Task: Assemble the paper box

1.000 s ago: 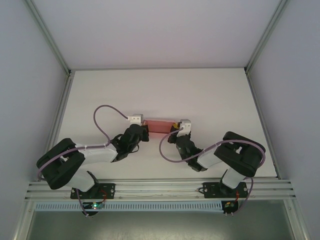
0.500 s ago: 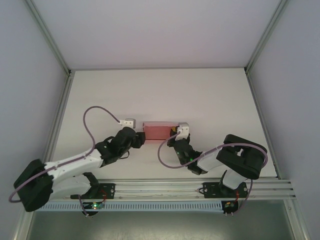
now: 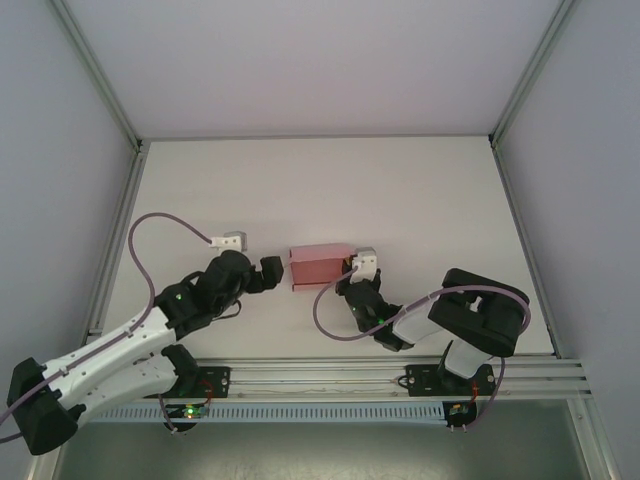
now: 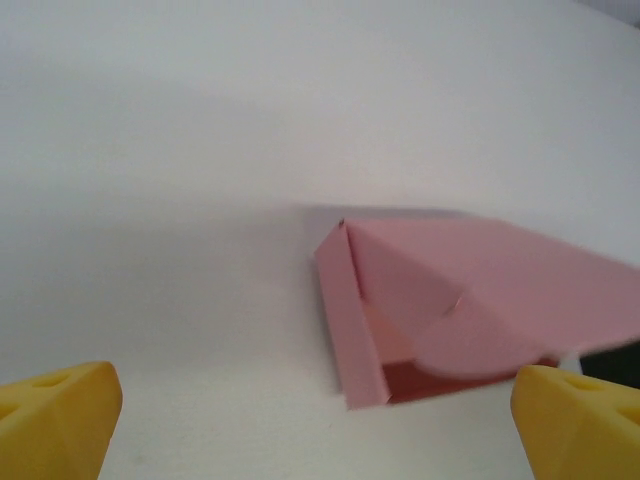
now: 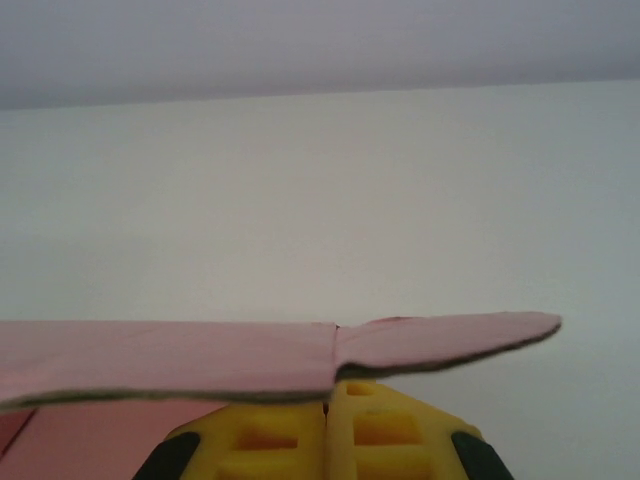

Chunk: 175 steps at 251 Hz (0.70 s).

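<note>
My right gripper is the only one at the lid [image 4: 510, 275], which slants up over the open box, so my left gripper should get its fingers around the box's loose end [image 4: 352, 320] before the lid closes.
The pink paper box [image 3: 320, 267] lies mid-table, partly folded, with its left end open. In the left wrist view the paper box [image 4: 470, 300] shows a raised side wall, a rounded flap and a dark inside. My left gripper [image 3: 274, 273] stands open just left of the box, not touching it; its yellow fingertips [image 4: 55, 415] sit wide apart. My right gripper [image 3: 352, 271] is at the box's right end. In the right wrist view my right gripper [image 5: 327, 425] is shut, with the box's pink edge [image 5: 250, 355] coming out of the pressed pads.
The white table [image 3: 400, 190] is walled by grey panels and metal posts on the left, right and back. An aluminium rail [image 3: 320, 375] runs along the near edge by the arm bases. Purple cables loop above both wrists.
My left arm has let go of the box's left end and drawn back to the left and toward me. The box has shifted slightly nearer, still held by the right gripper.
</note>
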### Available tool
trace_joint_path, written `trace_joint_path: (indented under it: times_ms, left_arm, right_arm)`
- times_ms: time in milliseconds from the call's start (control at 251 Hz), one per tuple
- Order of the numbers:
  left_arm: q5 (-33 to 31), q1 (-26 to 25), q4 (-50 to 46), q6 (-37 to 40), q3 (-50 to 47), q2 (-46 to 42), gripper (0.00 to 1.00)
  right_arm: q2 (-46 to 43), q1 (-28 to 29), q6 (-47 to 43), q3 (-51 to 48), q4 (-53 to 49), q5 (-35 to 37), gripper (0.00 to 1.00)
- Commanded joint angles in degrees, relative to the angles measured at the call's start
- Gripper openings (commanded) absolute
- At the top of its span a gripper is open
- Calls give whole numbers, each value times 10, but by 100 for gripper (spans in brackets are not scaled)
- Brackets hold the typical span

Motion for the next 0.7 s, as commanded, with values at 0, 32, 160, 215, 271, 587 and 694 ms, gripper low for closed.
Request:
trace_joint_path:
  times_ms: [0,32,160,215,271,587,694]
  left_arm:
    - [14,33,41,-50,28,45,100]
    - [27,42,58,-53,35,66,100]
    - [49,64,75,-73,67,146,100]
    - [53,66,104,-77,63,175,100]
    - [73,71,150,-84,54,201,100]
    - [132,81,228,-103,46,293,92]
    - [129,81,250,-111,20,300,83]
  right_arm:
    - [17,19,-32,4,-15,25,0]
    - [18,23,-34,6,-15,29,0]
    - [18,31,-19,8,-21,31,0]
    - [19,34,-12,11,-33,30,0]
    - [24,36,-13,13,-38,27,0]
    - [30,41,-13,9,-39,30,2]
    - [27,41,-8,11,-50,23,4]
